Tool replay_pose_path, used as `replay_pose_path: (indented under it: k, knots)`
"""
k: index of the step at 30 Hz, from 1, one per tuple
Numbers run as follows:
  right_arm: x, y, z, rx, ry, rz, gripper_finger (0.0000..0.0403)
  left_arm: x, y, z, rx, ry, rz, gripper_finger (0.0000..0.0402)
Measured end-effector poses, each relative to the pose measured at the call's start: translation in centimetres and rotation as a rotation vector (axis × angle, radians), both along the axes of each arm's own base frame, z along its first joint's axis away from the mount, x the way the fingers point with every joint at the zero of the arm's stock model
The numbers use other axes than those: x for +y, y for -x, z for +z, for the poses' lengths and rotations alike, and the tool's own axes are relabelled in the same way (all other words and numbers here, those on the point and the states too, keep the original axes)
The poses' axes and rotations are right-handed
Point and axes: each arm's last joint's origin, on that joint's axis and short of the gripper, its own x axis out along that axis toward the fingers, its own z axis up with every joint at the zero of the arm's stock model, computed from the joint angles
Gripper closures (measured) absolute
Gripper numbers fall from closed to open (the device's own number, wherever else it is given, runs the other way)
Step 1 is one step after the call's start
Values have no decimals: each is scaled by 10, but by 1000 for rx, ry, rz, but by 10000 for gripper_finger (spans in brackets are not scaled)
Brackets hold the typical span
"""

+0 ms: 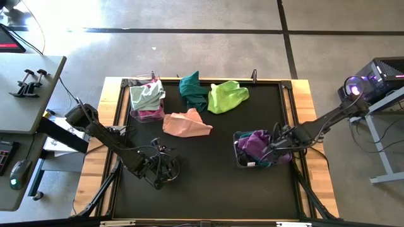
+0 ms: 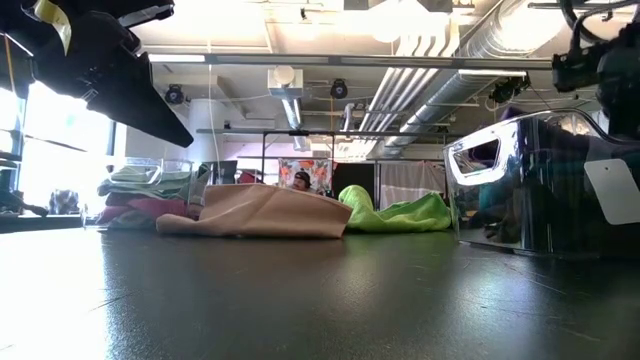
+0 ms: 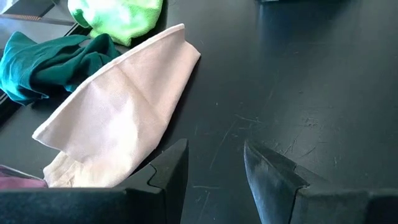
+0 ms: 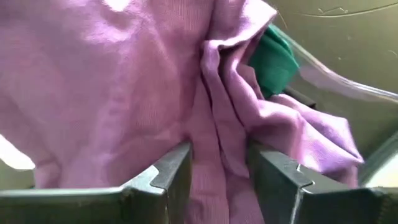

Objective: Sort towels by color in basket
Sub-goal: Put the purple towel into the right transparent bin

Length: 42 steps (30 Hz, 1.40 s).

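The purple towel bulges up (image 4: pixel 214 118) in its basket between the open fingers of the robot's right gripper, so the gripper should rise clear, shut its fingers and press the towel down (image 1: pixel 255 144).
Three towels lie loose on the black table top: teal (image 1: pixel 192 90), lime (image 1: pixel 227 96) and peach (image 1: pixel 186 123). The left basket (image 1: pixel 134 85) at the far left holds a mint towel (image 1: pixel 147 94) over a magenta one (image 1: pixel 149 115). The right basket (image 1: pixel 240 157) holds purple towels (image 1: pixel 255 142) and a bit of teal cloth (image 4: pixel 273 59). My left gripper (image 1: pixel 163 169) hovers open over bare table, nearer than the peach towel (image 3: pixel 118 112). My right gripper (image 1: pixel 273 149) is open, down in the right basket, its fingers astride a fold of purple towel (image 4: pixel 219 124). My right gripper reaches into the right basket from above and from the table's right. A raised fold of the purple towel (image 4: pixel 217 106) stands between its open fingers (image 4: pixel 171 171). Whether the pads touch the cloth I cannot tell. The towel lies in the basket, slack.
The clear wall of the right basket (image 4: pixel 336 81) is close beside the right fingers. Bare black table lies in front of my left gripper (image 3: pixel 214 149) and along the near edge. A wooden rim (image 1: pixel 319 183) frames the table. In the low view the right basket (image 2: pixel 540 190) stands at the right.
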Motion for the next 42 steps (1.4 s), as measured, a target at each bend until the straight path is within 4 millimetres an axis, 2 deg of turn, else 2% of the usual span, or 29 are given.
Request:
replay_pose_path:
  k: [7, 14, 19, 27, 31, 34, 42]
  knots:
    - [2, -6, 28, -76, 12, -7, 254, 0, 0, 0, 0, 0, 0, 259]
    - [9, -24, 34, -273, 40, 114, 254, 0, 0, 0, 0, -1, 0, 259]
    - [15, -37, 20, -374, 24, 193, 254, 0, 0, 0, 0, 0, 0, 259]
    - [17, -38, -25, -225, 19, 142, 254, 0, 0, 0, -1, -1, 0, 259]
    - [17, -41, -32, -182, 39, 149, 254, 0, 0, 0, 0, -1, 0, 259]
    - [18, -45, -22, -179, 51, 175, 254, 0, 0, 0, -1, -1, 1, 259]
    - [20, -48, 29, -173, 66, 178, 254, 0, 0, 0, -1, -1, 1, 259]
